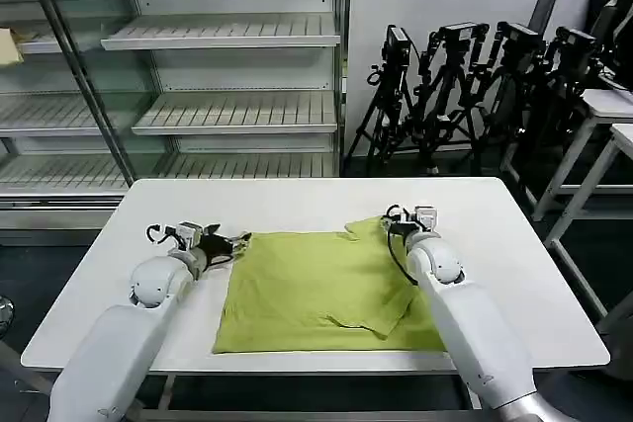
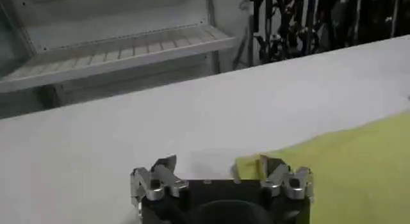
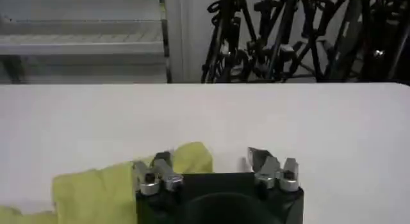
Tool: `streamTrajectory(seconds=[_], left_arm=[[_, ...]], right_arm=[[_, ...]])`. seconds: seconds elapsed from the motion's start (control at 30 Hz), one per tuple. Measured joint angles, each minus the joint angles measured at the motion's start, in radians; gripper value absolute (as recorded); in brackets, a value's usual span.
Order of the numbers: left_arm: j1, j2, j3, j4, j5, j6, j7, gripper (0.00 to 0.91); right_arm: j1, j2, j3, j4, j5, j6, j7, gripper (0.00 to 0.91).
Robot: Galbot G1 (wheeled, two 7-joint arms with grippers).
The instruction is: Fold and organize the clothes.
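Note:
The shirt's plain side [image 1: 287, 279] is facing up, so a print hidden underneath should show when I fold the shirt's far edge [image 1: 305, 235] over.
The clothes are one lime yellow-green T-shirt [image 1: 316, 289] lying flat in the middle of the white table [image 1: 514, 264], its right side folded inward. My left gripper [image 1: 232, 242] is open at the shirt's far left corner. In the left wrist view, that corner of the shirt [image 2: 346, 161] reaches past one finger of the left gripper [image 2: 221, 174], with the tip of the corner between the jaws. My right gripper [image 1: 398, 221] is open at the far right corner. In the right wrist view, a bunched edge of the shirt [image 3: 96, 187] lies against one finger of the right gripper [image 3: 214, 168].
Empty white wire shelves [image 1: 227, 111] stand behind the table. Black tripods [image 1: 465, 86] are lined up at the back right, and other white tables [image 1: 608, 116] stand to the right. Bare tabletop surrounds the shirt on all sides.

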Motion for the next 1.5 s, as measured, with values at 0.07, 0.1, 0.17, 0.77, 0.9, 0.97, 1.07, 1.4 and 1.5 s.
streamTrajectory(seconds=[0.07,0.1,0.17,0.77,0.9,0.97,1.07,1.4,1.5], left_arm=[[0.001,-0.002,0.0,0.002,0.0,0.0,0.005,0.01],[0.002,-0.003,0.0,0.003,0.0,-0.001,0.006,0.01],[0.004,-0.004,0.0,0.005,-0.001,-0.002,0.011,0.01],[0.007,-0.019,-0.004,0.011,-0.008,-0.003,0.028,0.01],[0.01,-0.013,-0.008,0.002,-0.019,-0.004,0.024,0.01],[0.014,-0.009,-0.008,-0.007,-0.024,-0.004,0.019,0.01],[0.022,0.0,-0.01,-0.023,-0.037,-0.004,0.012,0.01],[0.088,0.013,-0.04,-0.123,-0.066,-0.022,-0.003,0.01],[0.119,0.013,-0.057,-0.16,-0.075,-0.027,-0.011,0.01]], right_arm=[[0.0,0.001,0.0,-0.003,0.005,0.0,-0.002,0.0],[0.0,0.001,0.0,-0.005,0.007,0.0,-0.003,0.0],[0.001,0.002,0.0,-0.008,0.012,0.0,-0.005,0.0],[-0.011,-0.008,0.003,0.014,0.001,0.007,-0.042,0.0],[-0.027,-0.02,0.01,0.048,0.0,0.004,-0.049,0.0],[-0.037,-0.028,0.015,0.068,0.001,0.001,-0.05,0.0],[-0.056,-0.039,0.023,0.102,0.003,0.001,-0.051,0.0],[-0.159,-0.086,0.067,0.253,0.013,0.0,-0.059,0.0],[-0.194,-0.101,0.082,0.299,0.015,0.0,-0.058,0.0]])
